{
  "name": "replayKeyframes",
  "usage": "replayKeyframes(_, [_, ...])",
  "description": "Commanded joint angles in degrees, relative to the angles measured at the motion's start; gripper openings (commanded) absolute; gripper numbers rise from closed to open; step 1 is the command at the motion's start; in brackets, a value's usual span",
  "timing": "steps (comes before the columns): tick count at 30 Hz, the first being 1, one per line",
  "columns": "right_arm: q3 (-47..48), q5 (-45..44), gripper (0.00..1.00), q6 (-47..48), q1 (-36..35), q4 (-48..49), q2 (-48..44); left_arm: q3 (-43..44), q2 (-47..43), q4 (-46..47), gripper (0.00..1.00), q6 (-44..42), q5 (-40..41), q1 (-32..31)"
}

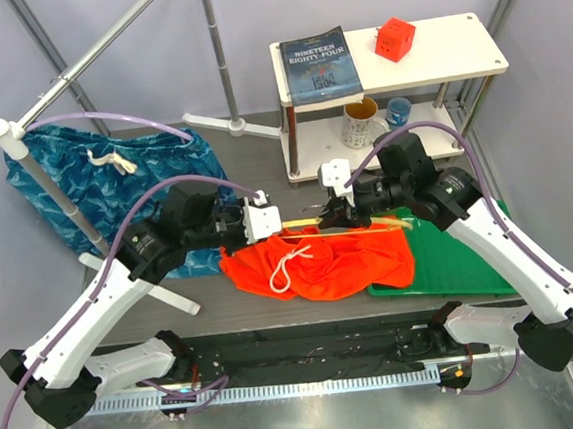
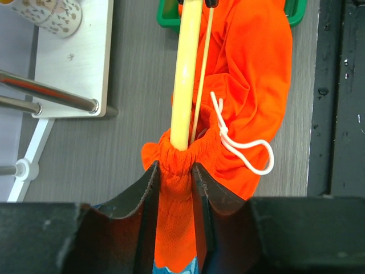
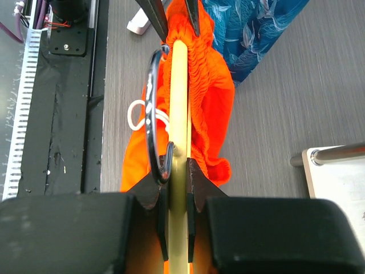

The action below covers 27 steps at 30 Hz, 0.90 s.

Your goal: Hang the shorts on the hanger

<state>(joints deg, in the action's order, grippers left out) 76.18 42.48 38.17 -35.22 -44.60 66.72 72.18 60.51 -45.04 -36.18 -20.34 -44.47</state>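
My right gripper should leave the hanger's bar and stretch the waistband's loose side (image 3: 219, 170) over the hanger's other end, because the waistband goes around only the hanger's end at my left gripper (image 2: 179, 147).
The orange-red shorts (image 1: 321, 262) lie bunched on the table between the arms, white cord (image 1: 289, 266) on top. The yellow hanger (image 1: 363, 230) runs level above them. My left gripper (image 1: 265, 219) is shut on the shorts' waistband (image 2: 177, 188), which is gathered round the hanger's end (image 2: 185, 85). My right gripper (image 1: 338, 208) is shut on the hanger's bar (image 3: 179, 114) by its dark metal hook (image 3: 153, 114). The shorts (image 3: 208, 108) lie below the bar, with only its end in the waistband.
Blue wave-patterned shorts (image 1: 113, 184) lie at the left under a white rack pole (image 1: 53, 185). A green tray (image 1: 451, 255) lies at the right. A white shelf (image 1: 393, 55) at the back holds a book, a red cube and mugs below.
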Motion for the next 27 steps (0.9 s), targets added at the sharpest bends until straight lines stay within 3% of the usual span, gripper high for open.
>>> replayKeyframes(1, [0.72,7.35,0.01,-1.17,-1.60,9.96,-3.00,-0.03,1.80,1.00,0.30,0.06,-3.22,-0.18])
replayKeyframes(7, [-0.33,7.44,0.01,1.99,-2.74,10.50,-3.96,0.33,3.56,0.04,0.32,0.76,-2.77,-0.27])
replayKeyframes(10, [-0.42,7.44,0.01,2.17,-2.92,10.76,-4.05,0.94,3.82,-1.81,0.21,0.76,-3.74,-0.27])
replayKeyframes(13, [-1.38,7.09,0.01,0.95,-3.01,12.69,-4.66,0.50,3.56,-3.13,0.03,1.73,-5.06,-0.27])
replayKeyframes(15, [-1.74,6.48,0.04,-0.37,-3.01,12.96,-4.93,0.24,2.51,-3.39,0.00,3.39,-5.24,-0.09])
replayKeyframes(17, [-1.83,4.11,0.20,-4.06,-3.01,12.87,-5.54,-0.90,0.93,-3.39,0.00,3.14,-5.59,0.34])
replayKeyframes(18, [-1.91,3.15,0.47,-5.46,-3.01,12.61,-5.81,-1.51,-1.08,-2.96,0.00,2.79,-6.29,0.69])
replayKeyframes(21, [-2.97,0.41,0.84,-12.84,-2.84,12.69,-8.18,-3.89,-5.12,-2.43,0.00,1.04,-7.96,2.80])
replayKeyframes(24, [-3.50,0.24,0.93,-23.21,-2.92,15.50,-11.24,-4.86,-6.98,-5.49,0.00,-1.34,-11.47,2.81])
replayKeyframes(27, [-3.85,-1.34,0.94,-30.15,-2.92,17.97,-13.54,-5.82,-8.56,-10.15,0.00,-5.02,-14.11,2.72])
